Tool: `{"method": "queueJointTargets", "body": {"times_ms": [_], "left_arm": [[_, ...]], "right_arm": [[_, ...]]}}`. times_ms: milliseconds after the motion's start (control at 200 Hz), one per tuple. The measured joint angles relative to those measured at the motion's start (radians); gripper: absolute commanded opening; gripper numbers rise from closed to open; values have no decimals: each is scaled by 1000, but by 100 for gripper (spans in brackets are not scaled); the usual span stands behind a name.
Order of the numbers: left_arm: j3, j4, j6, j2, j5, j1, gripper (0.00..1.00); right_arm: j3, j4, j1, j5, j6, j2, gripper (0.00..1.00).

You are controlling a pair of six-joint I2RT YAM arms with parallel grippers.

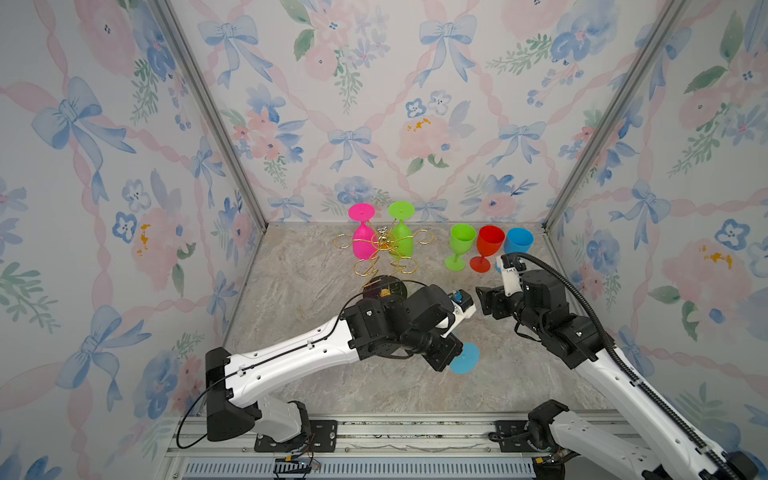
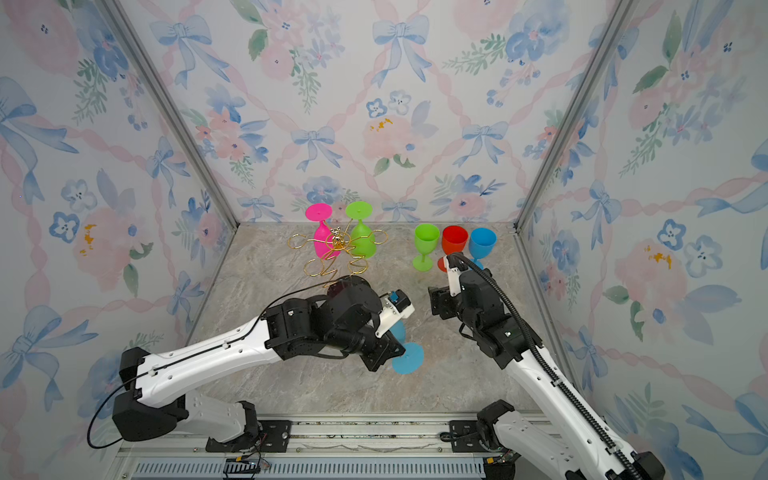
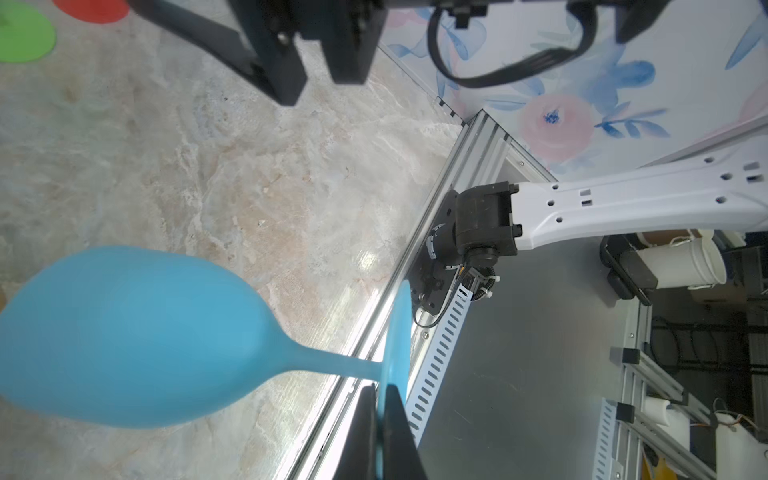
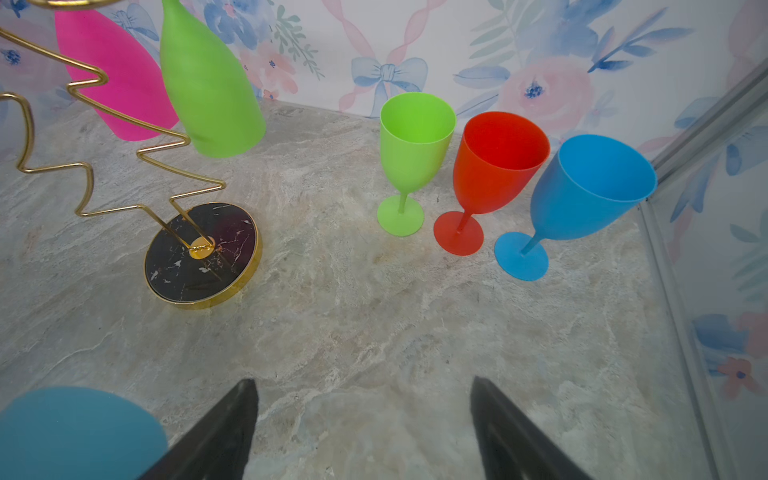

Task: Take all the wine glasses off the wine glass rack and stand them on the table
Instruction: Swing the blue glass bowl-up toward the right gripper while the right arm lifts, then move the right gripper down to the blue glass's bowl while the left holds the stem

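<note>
My right gripper should lift while the blue wine glass's bowl [image 2: 396,328] is under my left gripper, wait until my left gripper turns the wine glass's rim up, and then take it.
The wine glass rack [image 1: 384,246] is a gold wire stand on a round black base [image 4: 203,257], at the back left in both top views. Two wine glasses hang upside down from it, a pink one [image 1: 361,241] and a green one [image 1: 402,243]. A blue wine glass [image 3: 124,332] is off the rack, held tilted with its bowl down above the table. My left gripper [image 3: 379,395] is shut on its flat foot [image 1: 464,358]. My right gripper [image 4: 361,386] is open and empty over bare table, just right of the left wrist.
Three glasses stand upright at the back right: green [image 1: 461,242], red [image 1: 490,243] and blue [image 1: 518,241]. The left arm [image 1: 291,353] hides part of the rack's base in both top views. Wallpapered walls close in the back and both sides.
</note>
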Motion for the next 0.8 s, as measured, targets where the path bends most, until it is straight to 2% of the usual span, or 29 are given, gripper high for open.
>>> {"method": "queueJointTargets", "body": {"times_ms": [90, 190, 310, 440, 570, 800], "left_arm": [[33, 1, 71, 62, -54, -31, 0], [57, 1, 134, 118, -125, -47, 0], [55, 16, 205, 140, -263, -85, 0], [-4, 91, 309, 137, -468, -177, 0], [-70, 129, 398, 151, -664, -240, 0], [-166, 200, 500, 191, -947, -238, 0]], "right_arm": [[49, -56, -32, 8, 30, 17, 82], [113, -120, -118, 0, 78, 39, 82], [153, -168, -258, -84, 138, 50, 82], [163, -202, -372, -211, 195, 73, 82], [190, -233, -390, -303, 220, 131, 81], [316, -275, -379, -385, 235, 245, 80]]}}
